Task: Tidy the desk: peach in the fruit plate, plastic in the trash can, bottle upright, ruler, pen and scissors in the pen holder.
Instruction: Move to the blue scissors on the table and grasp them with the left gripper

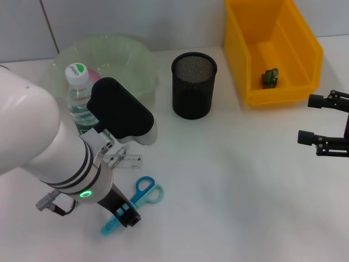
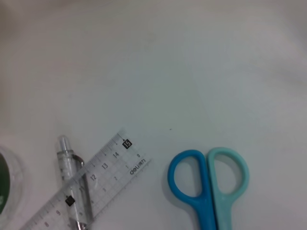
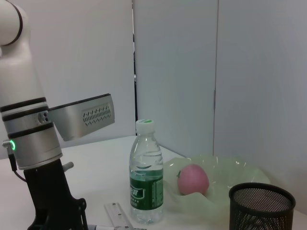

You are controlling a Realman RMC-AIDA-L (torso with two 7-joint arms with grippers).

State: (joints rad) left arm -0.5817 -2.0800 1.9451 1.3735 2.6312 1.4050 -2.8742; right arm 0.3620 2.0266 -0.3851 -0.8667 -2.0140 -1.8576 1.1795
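Note:
Next, my left gripper lifts the scissors and holds out the handles [image 1: 149, 191] to my right gripper, because my left gripper is covering the scissors' blades [image 1: 111, 224], which must go into the pen holder.
The blue and teal scissors [image 1: 143, 192] [image 2: 204, 206] lie flat near the table's front. My left gripper [image 1: 124, 213] is down right over their blade end, hiding most of the blades. The clear ruler [image 1: 126, 161] [image 2: 100, 182] [image 3: 117, 214] lies beside the scissors, with the pen [image 2: 67, 160] across it. The bottle [image 1: 79, 95] [image 3: 146, 177] stands upright with its white cap on. The peach [image 1: 94, 73] [image 3: 193, 179] sits in the green fruit plate [image 1: 125, 54] [image 3: 230, 171]. A green piece of plastic [image 1: 270, 77] lies in the yellow trash can [image 1: 272, 95]. My right gripper [image 1: 327, 123] hangs open at the far right.
The black mesh pen holder [image 1: 194, 84] [image 3: 261, 206] stands at mid-table between plate and trash can. My left arm [image 1: 49, 147] covers the near left of the table. White wall panels stand behind the table.

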